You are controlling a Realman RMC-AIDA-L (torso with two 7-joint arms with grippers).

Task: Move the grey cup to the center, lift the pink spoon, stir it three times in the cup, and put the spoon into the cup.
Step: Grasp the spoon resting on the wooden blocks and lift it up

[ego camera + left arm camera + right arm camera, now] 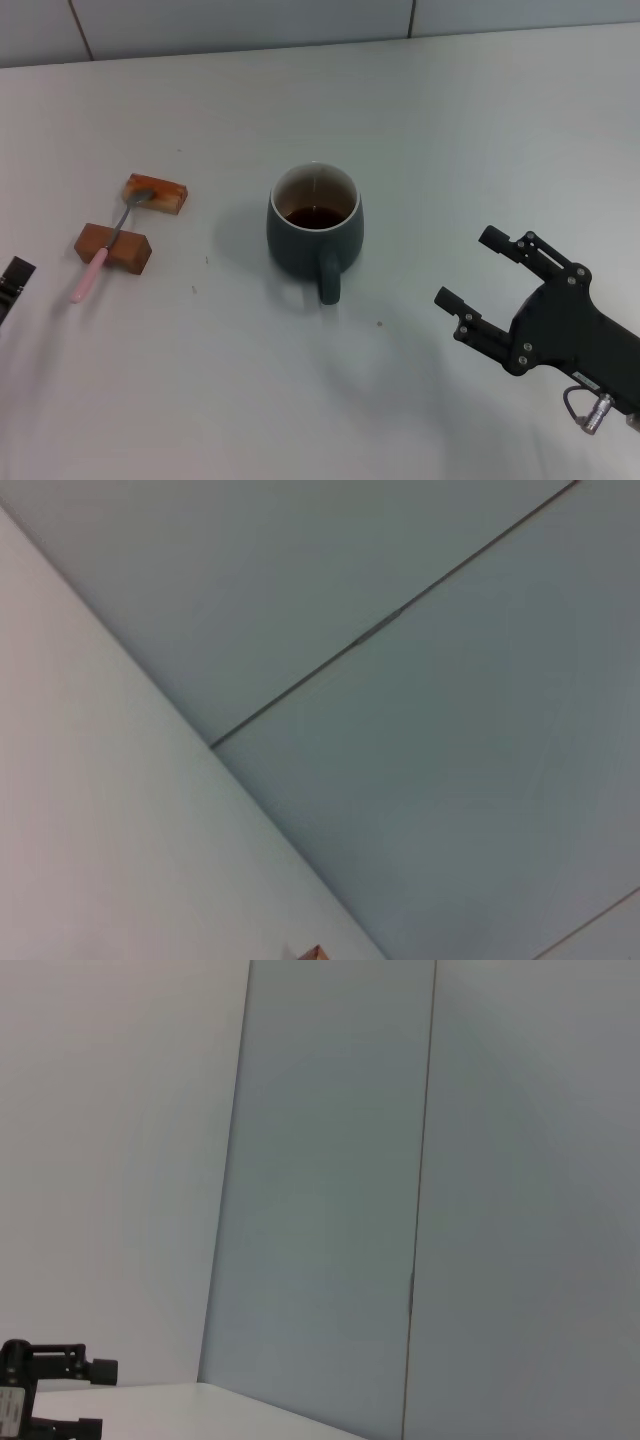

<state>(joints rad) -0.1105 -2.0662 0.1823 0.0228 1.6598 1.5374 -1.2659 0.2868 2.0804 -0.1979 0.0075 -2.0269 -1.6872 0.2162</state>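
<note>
The pink spoon's handle [82, 289] sticks out past the nearer brown block toward my left gripper's open fingers, so I keep moving in until the fingers are around the handle [93, 268].
The grey cup [315, 228] stands upright near the middle of the table, handle toward me, with brown liquid inside. The pink spoon [95, 266] lies to its left across two brown blocks; its bowl rests on the farther block [160, 193] and its pink handle crosses the nearer block [128, 250]. My right gripper [468, 268] is open and empty, to the right of the cup and apart from it. My left gripper [14, 280] is at the table's left edge, near the spoon's handle end; it also shows in the right wrist view [95, 1396] with its fingers apart.
The white table [450, 130] runs back to a tiled wall [250, 20]. A corner of a brown block [313, 952] shows in the left wrist view.
</note>
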